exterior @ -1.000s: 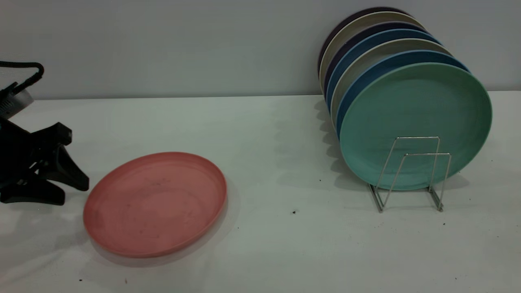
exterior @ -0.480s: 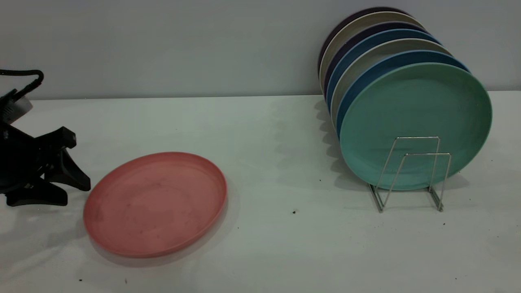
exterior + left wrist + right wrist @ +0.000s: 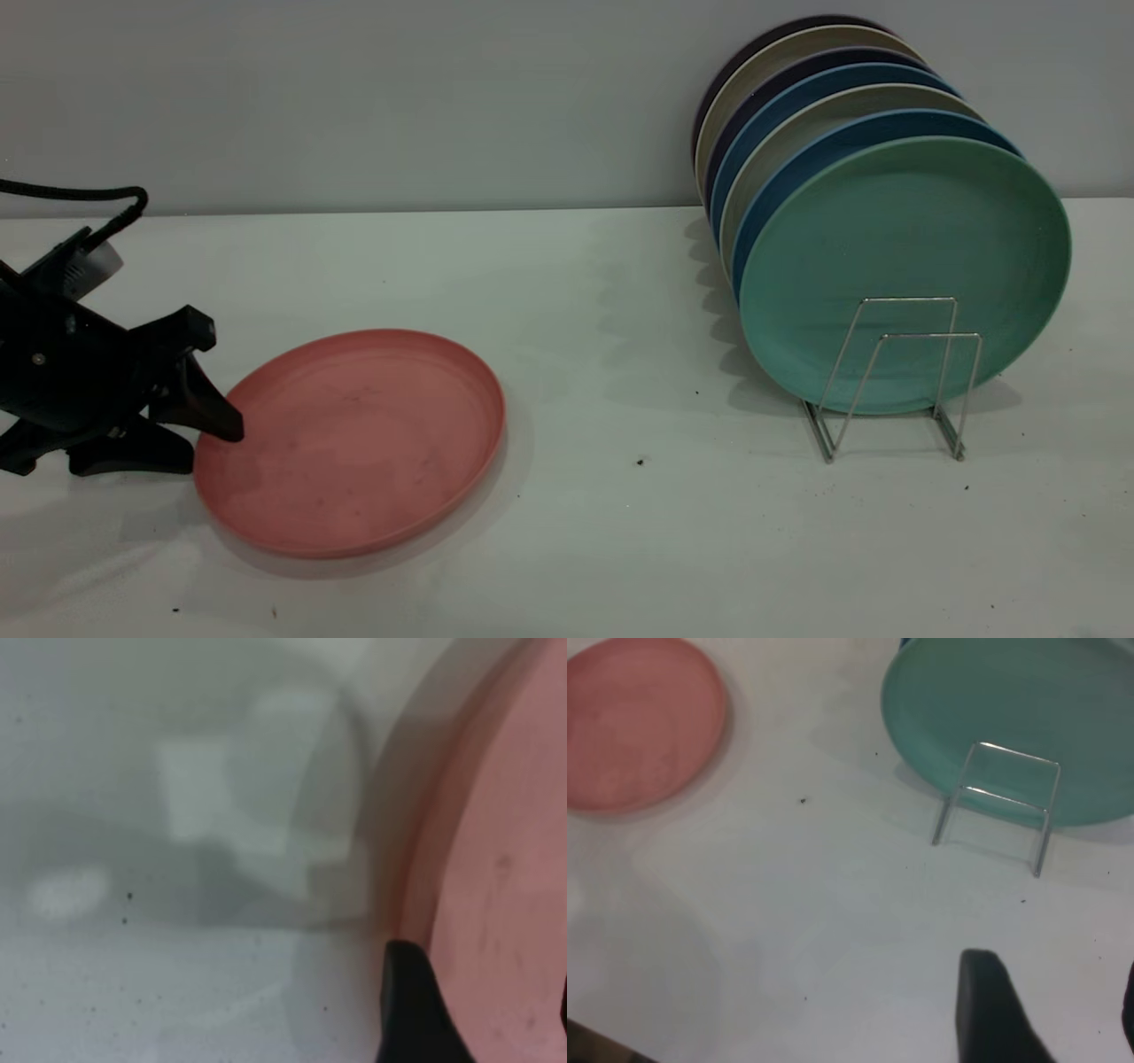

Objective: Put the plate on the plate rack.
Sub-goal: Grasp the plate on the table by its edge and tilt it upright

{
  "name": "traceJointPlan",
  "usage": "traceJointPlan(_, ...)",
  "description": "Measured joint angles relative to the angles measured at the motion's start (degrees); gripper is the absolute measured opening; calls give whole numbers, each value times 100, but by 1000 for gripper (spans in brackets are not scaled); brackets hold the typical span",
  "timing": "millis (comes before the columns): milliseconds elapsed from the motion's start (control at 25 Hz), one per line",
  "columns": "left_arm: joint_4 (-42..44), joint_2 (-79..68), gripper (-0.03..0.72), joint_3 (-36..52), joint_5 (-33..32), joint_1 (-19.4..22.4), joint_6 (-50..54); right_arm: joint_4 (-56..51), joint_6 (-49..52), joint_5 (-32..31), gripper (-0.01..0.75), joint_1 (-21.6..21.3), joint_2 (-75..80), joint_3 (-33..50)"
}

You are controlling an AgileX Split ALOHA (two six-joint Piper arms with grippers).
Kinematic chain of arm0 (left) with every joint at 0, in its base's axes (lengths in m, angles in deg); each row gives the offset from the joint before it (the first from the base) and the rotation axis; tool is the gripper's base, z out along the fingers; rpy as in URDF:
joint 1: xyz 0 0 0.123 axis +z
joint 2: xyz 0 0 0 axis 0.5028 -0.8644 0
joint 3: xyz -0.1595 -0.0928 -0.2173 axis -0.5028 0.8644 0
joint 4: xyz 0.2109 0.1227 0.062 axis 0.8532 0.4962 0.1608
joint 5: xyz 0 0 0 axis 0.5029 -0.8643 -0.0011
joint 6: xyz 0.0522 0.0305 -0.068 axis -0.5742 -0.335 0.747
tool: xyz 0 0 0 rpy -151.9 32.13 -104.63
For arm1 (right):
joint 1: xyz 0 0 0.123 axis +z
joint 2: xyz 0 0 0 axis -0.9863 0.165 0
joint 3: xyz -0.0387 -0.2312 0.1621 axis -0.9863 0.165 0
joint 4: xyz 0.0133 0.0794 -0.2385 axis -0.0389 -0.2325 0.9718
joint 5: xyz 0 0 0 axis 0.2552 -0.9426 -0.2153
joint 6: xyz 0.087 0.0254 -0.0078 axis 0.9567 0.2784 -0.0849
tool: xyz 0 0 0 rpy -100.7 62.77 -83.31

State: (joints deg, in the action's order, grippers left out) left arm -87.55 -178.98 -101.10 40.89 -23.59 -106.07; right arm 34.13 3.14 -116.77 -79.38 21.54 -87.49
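Observation:
My left gripper should pick the salmon-pink plate (image 3: 356,441) up by the plate's rim (image 3: 200,485) and pass it to my right gripper, because the plate is lying flat, far from the plate rack.
The salmon-pink plate (image 3: 354,439) lies flat on the white table at the front left. My left gripper (image 3: 205,443) is open at the plate's left edge, one finger over the rim and the other low beside it. In the left wrist view the plate (image 3: 505,859) fills the space between the open fingers, with one fingertip (image 3: 412,992) at the rim. The wire plate rack (image 3: 895,381) stands at the right with two bare front loops. The right wrist view looks down on the plate (image 3: 638,722) and the rack (image 3: 1001,806); my right gripper (image 3: 1059,1010) is open above bare table, outside the exterior view.
A mint-green plate (image 3: 904,266) stands upright in the rack in front of several blue, cream and dark plates (image 3: 797,97) that lean towards the back wall. Small dark specks (image 3: 640,461) lie on the table between plate and rack.
My left gripper has moved right and reached the pink plate's left rim. The plate has shifted slightly to the right.

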Motion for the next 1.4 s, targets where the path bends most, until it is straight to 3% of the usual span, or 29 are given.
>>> traceJointPlan(240,-5,-143,377,0,-36,0,-31,0,0,0,378,0,0,0)
traceJointPlan(720,-155,-389,349,0,-129,0,-355,0,0,4,378,0,0,0)
traceJointPlan(840,-168,-408,294,0,-152,0,-406,0,0,15,378,0,0,0)
traceJointPlan(1080,-200,-408,36,0,-157,0,-497,-5,6,16,378,0,0,0)
traceJointPlan(1400,-838,-180,14,-59,-145,-5,-1966,-331,24,-113,378,0,0,0)
